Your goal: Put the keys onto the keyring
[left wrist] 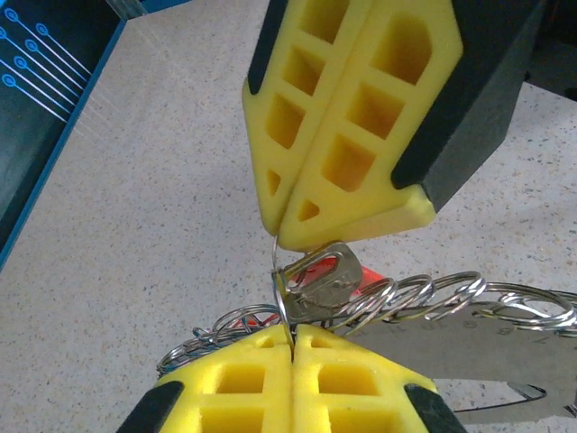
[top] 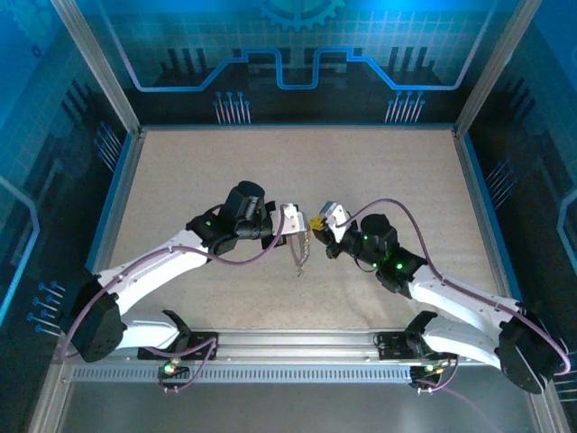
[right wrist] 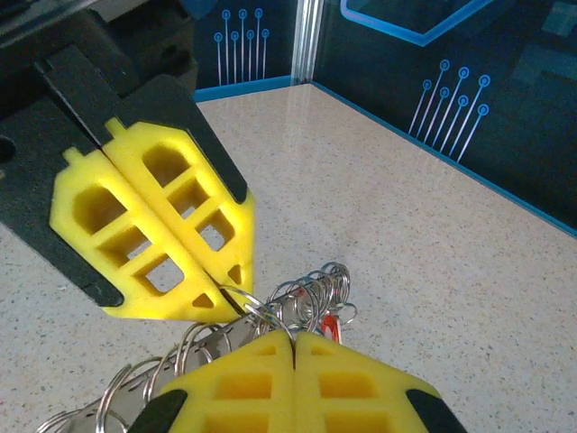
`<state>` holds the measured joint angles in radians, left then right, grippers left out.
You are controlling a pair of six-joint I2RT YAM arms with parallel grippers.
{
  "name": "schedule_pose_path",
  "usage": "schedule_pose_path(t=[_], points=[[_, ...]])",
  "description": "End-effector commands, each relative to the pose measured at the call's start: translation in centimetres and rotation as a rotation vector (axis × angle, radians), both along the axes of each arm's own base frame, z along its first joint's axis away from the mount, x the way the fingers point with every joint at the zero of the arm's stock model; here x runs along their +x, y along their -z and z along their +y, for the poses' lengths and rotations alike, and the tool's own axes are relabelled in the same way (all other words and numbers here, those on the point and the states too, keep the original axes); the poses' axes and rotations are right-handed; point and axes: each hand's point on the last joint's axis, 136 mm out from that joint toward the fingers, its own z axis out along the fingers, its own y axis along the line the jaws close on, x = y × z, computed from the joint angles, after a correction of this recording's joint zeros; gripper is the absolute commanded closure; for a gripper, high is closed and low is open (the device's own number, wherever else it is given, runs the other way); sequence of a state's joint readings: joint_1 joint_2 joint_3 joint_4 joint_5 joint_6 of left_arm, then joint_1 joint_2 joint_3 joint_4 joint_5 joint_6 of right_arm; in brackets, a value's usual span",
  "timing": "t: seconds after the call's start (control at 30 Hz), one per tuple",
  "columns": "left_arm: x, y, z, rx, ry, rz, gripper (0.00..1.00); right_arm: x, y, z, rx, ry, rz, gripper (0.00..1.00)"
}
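Observation:
My right gripper should open, turn square and grip close to my left gripper's tips, because it now pinches the keyring at a slant to my left gripper.
My two grippers meet tip to tip above the middle of the table. The keyring is a thin silver wire that runs from my left gripper up to my right gripper, and both are shut on it. A silver key with a red tag hangs on the wire between the tips. A row of small silver rings trails off to the right. From the right wrist, my right gripper pinches the wire beside the rings, with the left gripper close by. In the top view the keyring dangles below the left gripper and right gripper.
The speckled beige table has a raised blue rim along the left, back and right sides. A metal rail with both arm bases runs along the near edge.

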<state>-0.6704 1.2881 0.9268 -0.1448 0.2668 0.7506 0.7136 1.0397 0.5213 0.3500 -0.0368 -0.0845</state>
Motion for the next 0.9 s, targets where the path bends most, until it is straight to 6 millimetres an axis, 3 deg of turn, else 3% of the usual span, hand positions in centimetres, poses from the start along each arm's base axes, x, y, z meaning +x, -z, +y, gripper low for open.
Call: schedule_pose_path(t=[0.0, 0.2, 0.43, 0.6, 0.87], points=[[-1.0, -4.0, -1.0, -0.122, 0.043, -0.059, 1.0, 0.6, 0.5, -1.0, -0.003, 0.038, 0.019, 1.0], [-1.5, -5.1, -1.4, -0.181, 0.063, -0.053, 1.0, -0.6, 0.1, -0.3, -0.003, -0.051, -0.001, 0.99], [-1.8, -5.0, -1.8, -0.204, 0.087, -0.042, 1.0, -1.9, -0.9, -0.2, -0.017, -0.127, -0.08, 0.78], [-2.5, -5.2, -2.3, -0.241, 0.129, -0.029, 1.0, -2.4, -2.3, -1.3, -0.058, -0.15, -0.175, 0.75], [-3.9, -6.0, -3.3, -0.349, 0.211, 0.02, 1.0, -4.2, -1.7, -1.5, -0.124, -0.261, -0.202, 0.74]])
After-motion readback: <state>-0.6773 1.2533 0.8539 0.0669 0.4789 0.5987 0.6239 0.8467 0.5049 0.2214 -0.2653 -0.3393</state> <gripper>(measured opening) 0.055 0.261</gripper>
